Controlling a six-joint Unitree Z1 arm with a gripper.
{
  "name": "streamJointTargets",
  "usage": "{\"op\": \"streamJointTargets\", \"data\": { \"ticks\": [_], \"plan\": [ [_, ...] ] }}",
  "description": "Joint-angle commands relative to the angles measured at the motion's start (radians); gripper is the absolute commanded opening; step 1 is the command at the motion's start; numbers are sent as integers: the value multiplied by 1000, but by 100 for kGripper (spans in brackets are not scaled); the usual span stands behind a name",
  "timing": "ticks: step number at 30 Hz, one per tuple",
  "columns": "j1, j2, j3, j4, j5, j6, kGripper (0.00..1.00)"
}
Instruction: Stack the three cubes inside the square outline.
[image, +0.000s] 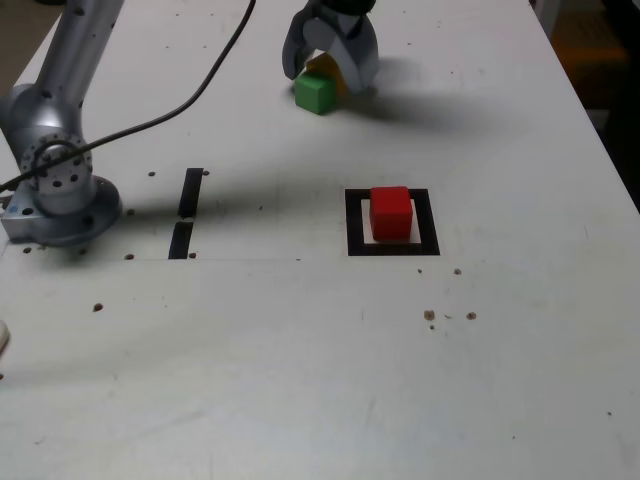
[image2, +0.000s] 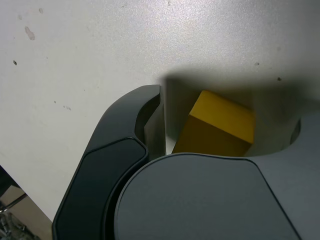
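My gripper will turn the yellow cube (image: 325, 66) square to its fingers when I close it and lift, since the yellow cube now sits crooked (image2: 192, 117) between those open fingers.
My gripper (image: 331, 72) is at the far side of the table, lowered with its two fingers either side of the yellow cube (image: 336, 76). In the wrist view the yellow cube (image2: 220, 125) sits between the dark fingers (image2: 125, 130), and a gap shows beside it, so the jaws stand open. The green cube (image: 314, 93) rests on the table just in front of the gripper, close to the yellow one. The red cube (image: 390, 212) sits inside the square outline (image: 353, 225) at the table's middle.
The arm's base (image: 60, 190) stands at the exterior view's left, with a black cable (image: 200, 85) running across the table. Two short black tape strips (image: 188, 192) lie near the base. The table's edge (image: 610, 150) runs along the exterior view's right.
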Motion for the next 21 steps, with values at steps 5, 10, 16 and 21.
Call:
{"op": "streamJointTargets", "data": {
  "ticks": [5, 10, 16, 21],
  "plan": [
    [2, -11, 3, 1, -16, 12, 46],
    [6, -6, -4, -1, -18, 21, 38],
    [9, -4, -6, -6, -33, 24, 31],
    [15, -4, -9, -9, -36, 33, 30]
  ]
}}
